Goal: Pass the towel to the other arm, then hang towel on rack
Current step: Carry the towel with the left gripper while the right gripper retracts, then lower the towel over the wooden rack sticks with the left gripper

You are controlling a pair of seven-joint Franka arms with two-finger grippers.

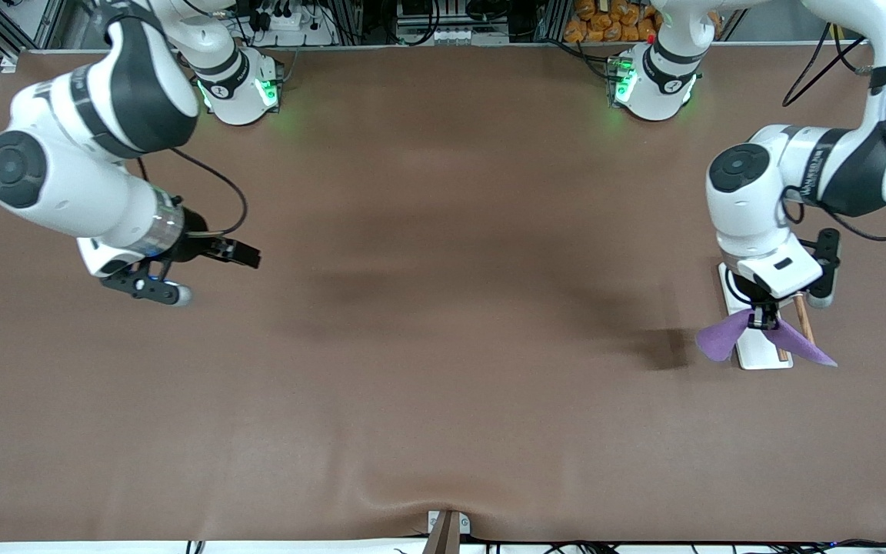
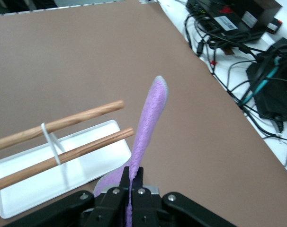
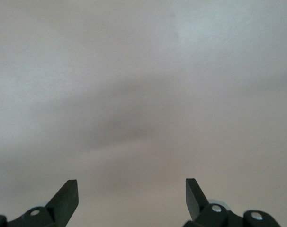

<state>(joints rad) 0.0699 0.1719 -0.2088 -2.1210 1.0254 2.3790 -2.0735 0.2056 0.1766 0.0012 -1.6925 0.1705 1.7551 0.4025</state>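
The towel hangs past the ends of the wooden rods [image 2: 127,133], so the robot's left gripper should turn and pull the towel back over both rods [image 2: 63,156] before it opens.
The purple towel [image 1: 724,335] hangs pinched in my left gripper [image 1: 763,319], which is shut on it over the rack [image 1: 758,352] at the left arm's end of the table. The cloth droops on both sides of the fingers, across the rack's white base. In the left wrist view the towel [image 2: 150,123] stretches out from the gripper [image 2: 134,172] beside the ends of the two wooden rods [image 2: 77,151], above the white base [image 2: 86,165]. My right gripper [image 1: 247,255] waits open over bare table at the right arm's end, nothing between its fingers [image 3: 67,194].
Brown matting covers the table [image 1: 443,308]. Cables and black boxes [image 2: 257,56] lie just off the table edge close to the rack. A small bracket [image 1: 447,527] sits at the table edge nearest the front camera.
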